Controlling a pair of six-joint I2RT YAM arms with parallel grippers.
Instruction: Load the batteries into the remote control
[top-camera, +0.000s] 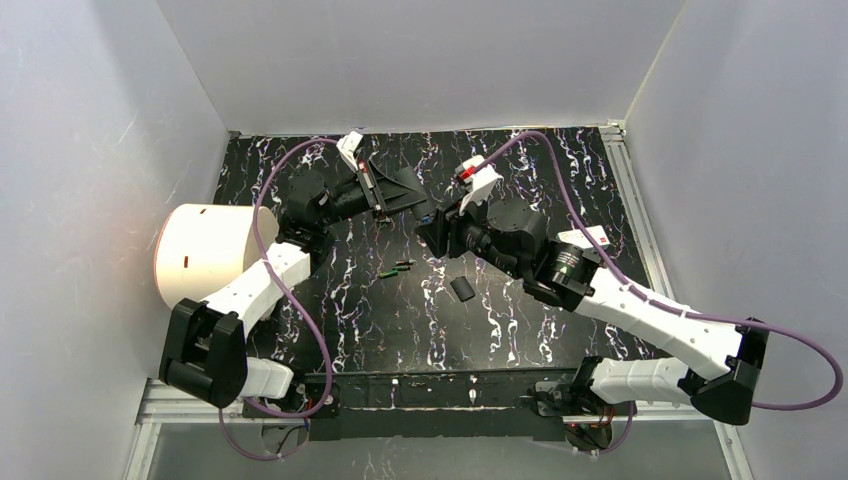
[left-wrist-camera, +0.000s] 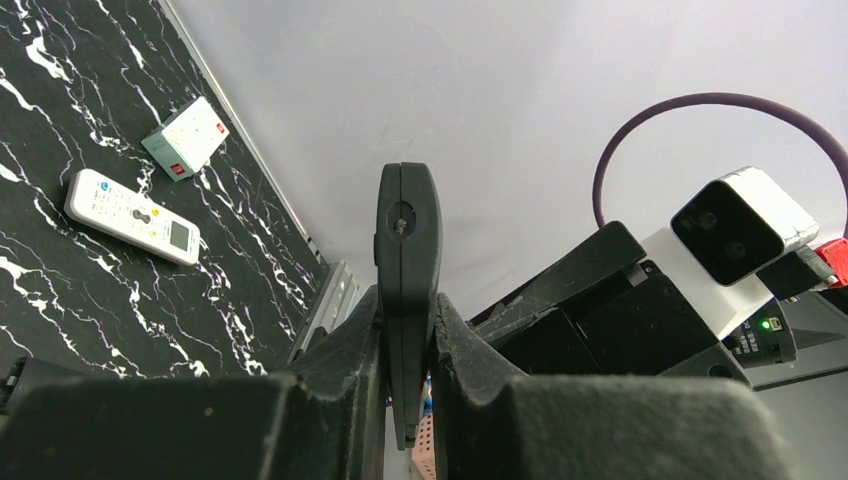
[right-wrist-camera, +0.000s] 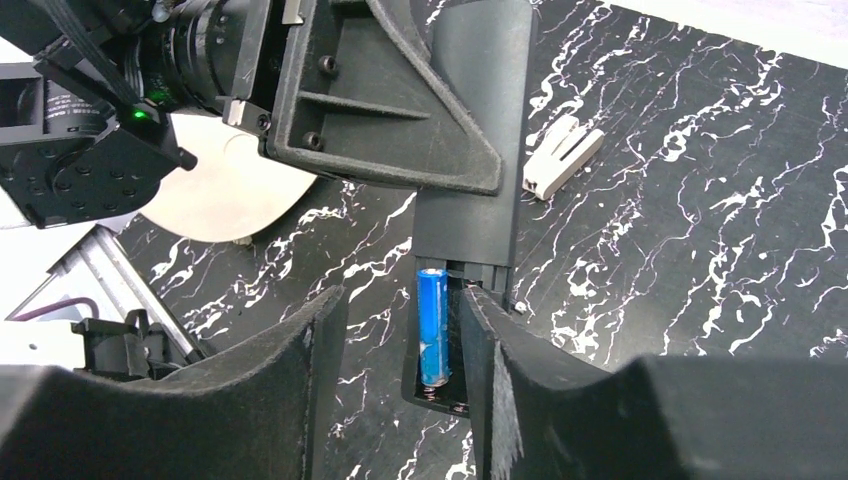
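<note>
The blue battery sits proud of its slot and my right gripper's fingers straddle it, so I should narrow the fingers and press the battery down.
My left gripper is shut on a black remote control, seen edge-on and held above the table. In the right wrist view the remote control shows its open battery bay, with a blue battery lying in one slot. My right gripper is open around that end; its left finger stands well off the battery and its right finger is beside the bay's edge. A green battery and a black battery lie on the table in front of the two grippers.
A small black cover-like piece lies near the loose cells. A large white cylinder stands at the left. A white remote, a small grey box and a white clip lie on the marbled table.
</note>
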